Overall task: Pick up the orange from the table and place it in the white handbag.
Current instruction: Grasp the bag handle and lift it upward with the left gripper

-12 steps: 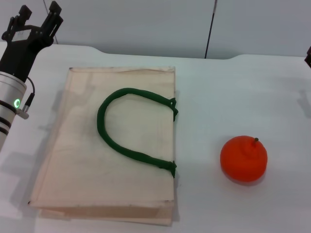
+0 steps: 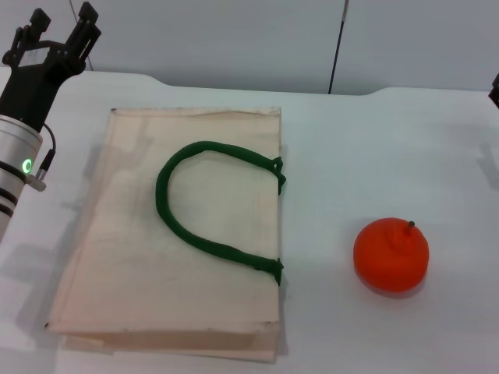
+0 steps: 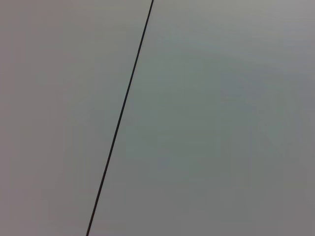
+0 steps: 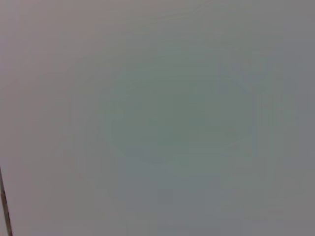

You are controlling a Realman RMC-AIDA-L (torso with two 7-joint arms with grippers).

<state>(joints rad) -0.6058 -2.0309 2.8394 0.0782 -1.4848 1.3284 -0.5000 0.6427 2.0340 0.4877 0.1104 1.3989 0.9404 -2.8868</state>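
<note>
My left gripper is to lift the beige handbag (image 2: 222, 204) by the green rope handle (image 2: 186, 151) before the orange goes in, because the handbag lies flat on its side.
The orange (image 2: 391, 255) sits on the white table (image 2: 374, 148) at the right front, stem stub up. The beige handbag (image 2: 171, 234) lies flat at the left centre, with a dark green rope handle (image 2: 204, 204) curled on top of it. My left gripper (image 2: 62, 25) is raised at the far left, behind the bag's back left corner; it is open and empty. Of my right arm only a dark sliver (image 2: 494, 89) shows at the right edge, far behind the orange. Both wrist views show only a plain grey wall.
The grey wall (image 2: 234, 39) stands behind the table's back edge, with a thin dark vertical seam (image 2: 337, 47). Bare tabletop lies between the bag and the orange.
</note>
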